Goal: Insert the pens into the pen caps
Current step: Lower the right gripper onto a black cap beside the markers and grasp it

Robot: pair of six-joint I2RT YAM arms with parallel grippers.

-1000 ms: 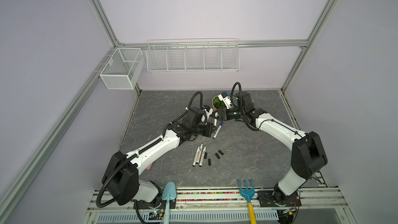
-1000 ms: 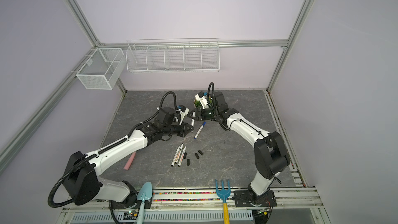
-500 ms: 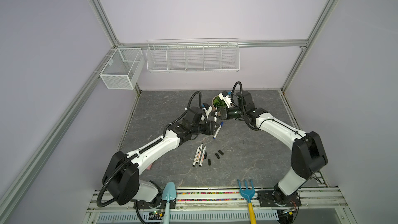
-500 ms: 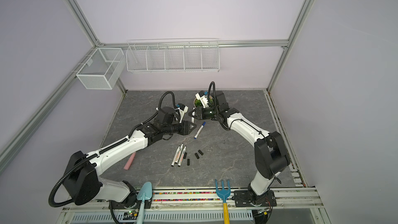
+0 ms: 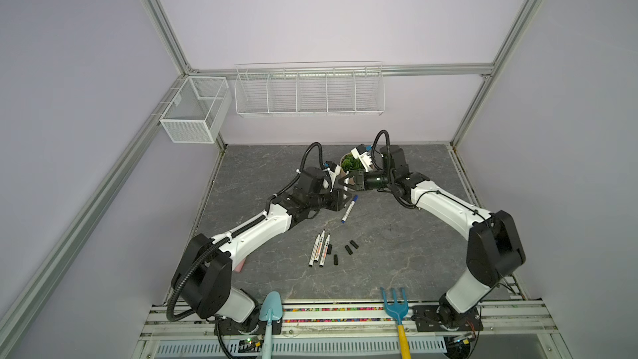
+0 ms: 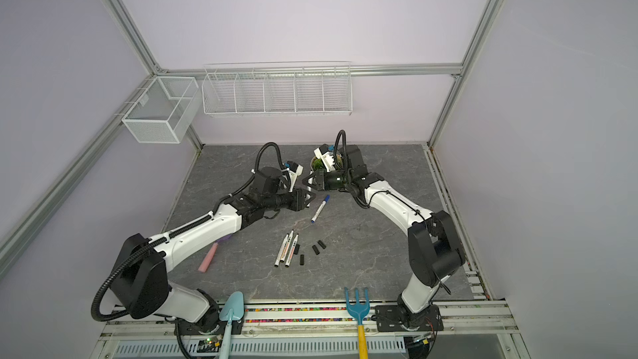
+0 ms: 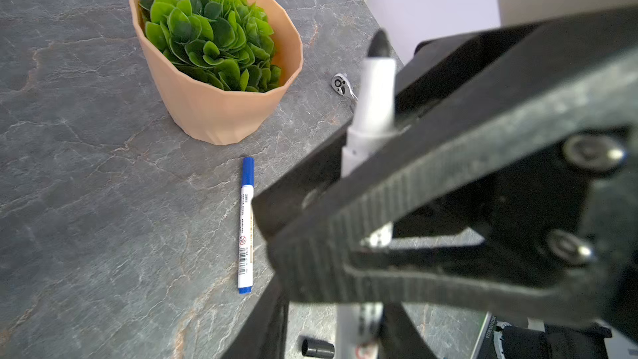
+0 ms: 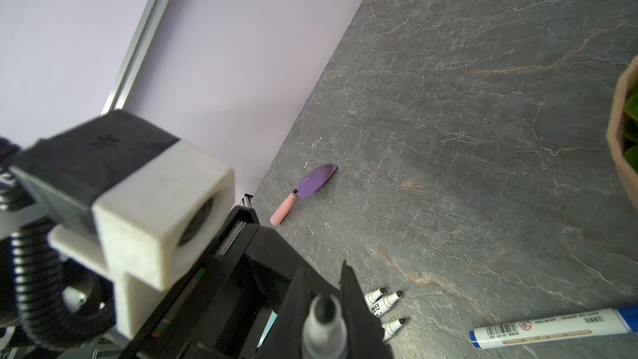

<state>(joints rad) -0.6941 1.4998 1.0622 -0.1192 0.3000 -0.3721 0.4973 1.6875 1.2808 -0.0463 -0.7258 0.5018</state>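
Observation:
My left gripper should keep the white pen while my right gripper goes to get a black pen cap [image 5: 349,250], because my right gripper is holding the pen near its uncapped tip [image 7: 379,46].
A white pen with a black tip [image 7: 374,98] is held above the table where the two grippers meet. My right gripper [image 8: 324,291] is shut on it, its tip end-on [image 8: 324,319]. My left gripper [image 7: 335,333] stands open around the pen's lower barrel, with a gap on one side. A blue pen [image 5: 349,208] [image 6: 320,208] lies capped just below them. Three uncapped pens [image 5: 319,249] [image 8: 383,302] lie side by side nearer the front, with several black pen caps [image 5: 350,247] [image 6: 317,247] beside them. One cap [image 7: 317,348] shows between the left fingers.
A potted plant [image 7: 214,63] [image 5: 350,162] stands just behind the grippers, with a metal ratchet head [image 7: 341,84] next to it. A purple trowel [image 8: 303,188] lies left under the left arm. A blue trowel [image 5: 271,309] and blue fork [image 5: 395,305] rest on the front rail.
The right gripper has shut on the pen. The left gripper, shut on it a second ago, has let its jaws apart. Both arms have stayed nearly in place.

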